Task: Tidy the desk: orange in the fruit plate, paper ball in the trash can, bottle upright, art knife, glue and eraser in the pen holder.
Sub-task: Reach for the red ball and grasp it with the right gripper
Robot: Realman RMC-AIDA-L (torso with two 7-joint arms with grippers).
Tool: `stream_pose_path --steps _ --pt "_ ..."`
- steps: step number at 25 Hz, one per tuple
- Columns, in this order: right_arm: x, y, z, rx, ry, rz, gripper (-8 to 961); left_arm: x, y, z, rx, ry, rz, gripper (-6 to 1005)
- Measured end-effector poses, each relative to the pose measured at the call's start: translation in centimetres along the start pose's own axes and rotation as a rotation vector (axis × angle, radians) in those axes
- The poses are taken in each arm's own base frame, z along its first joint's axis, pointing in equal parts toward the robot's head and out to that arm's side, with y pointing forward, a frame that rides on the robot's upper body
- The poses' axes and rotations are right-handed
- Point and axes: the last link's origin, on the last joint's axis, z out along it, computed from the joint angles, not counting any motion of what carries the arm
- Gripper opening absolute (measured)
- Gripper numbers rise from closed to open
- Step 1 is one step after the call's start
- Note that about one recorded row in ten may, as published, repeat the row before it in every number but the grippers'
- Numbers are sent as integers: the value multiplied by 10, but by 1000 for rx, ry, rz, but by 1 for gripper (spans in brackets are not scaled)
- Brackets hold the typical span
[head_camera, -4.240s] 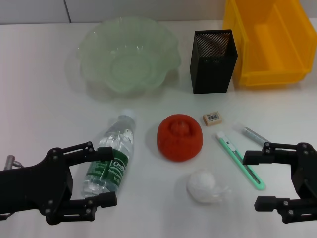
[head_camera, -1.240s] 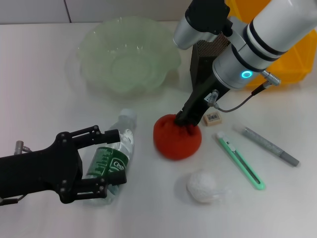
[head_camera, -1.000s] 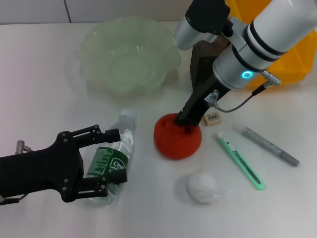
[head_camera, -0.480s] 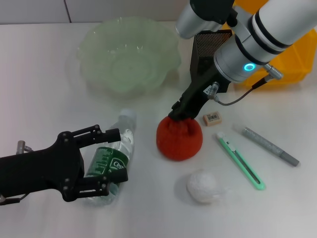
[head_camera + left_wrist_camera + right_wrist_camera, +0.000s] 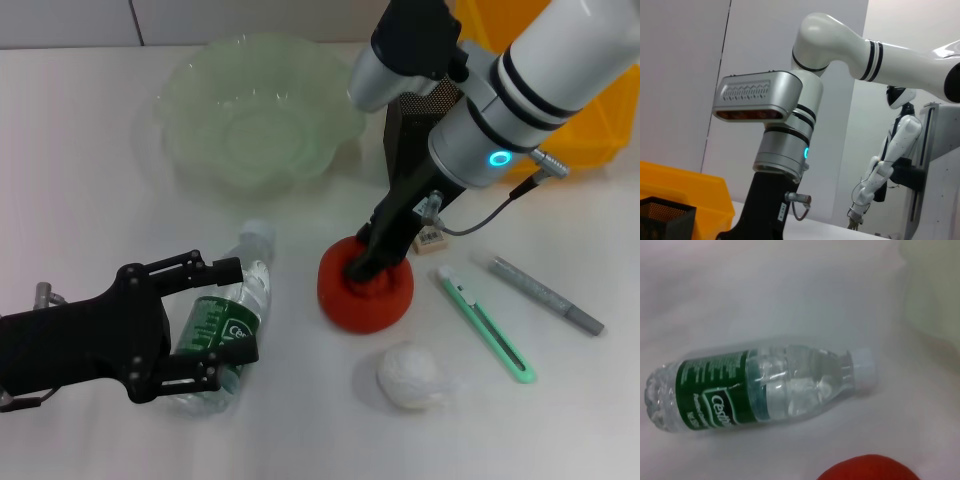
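Note:
The right gripper is closed on the red ball's top (image 5: 377,287), too shallow around the red ball's body, so it should lift clear, open, and come down around the red ball's sides (image 5: 334,286).
The red ball (image 5: 366,300) lies mid-table, and its edge also shows in the right wrist view as a red curve (image 5: 865,467). My right gripper (image 5: 365,265) comes down from above with its dark fingers sunk into its top, shut on it. The clear bottle (image 5: 212,322) with a green label lies on its side. My left gripper (image 5: 245,310) is open, both fingers well above it. In the right wrist view no fingers touch the bottle (image 5: 765,390). The paper ball (image 5: 408,375), green art knife (image 5: 487,325), grey glue stick (image 5: 545,295) and eraser (image 5: 432,240) lie on the table.
The pale green fruit plate (image 5: 200,90) sits at the back left. The black mesh pen holder (image 5: 400,140) stands behind my right arm, which partly covers it. A yellow bin (image 5: 610,110) is at the back right.
My right arm came from the front right to the red ball. In the last second it rose slightly, then pressed down, and the red ball shifted a little forward. The left gripper moved over the bottle.

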Motion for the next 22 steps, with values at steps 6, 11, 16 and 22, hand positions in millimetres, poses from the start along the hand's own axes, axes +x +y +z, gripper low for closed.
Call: stream_pose_path --steps 6,11,16,22 --pt "1 1 1 -5 5 0 417 -1 -1 0 6 -3 -1 797" --pt "2 3 3 -10 18 -7 247 -1 -1 0 8 -4 -3 797" --pt "3 4 5 -13 27 -14 126 -1 -1 1 8 -3 -4 797" --pt "4 4 5 -14 27 -11 -3 -1 -1 1 8 -3 -4 797"
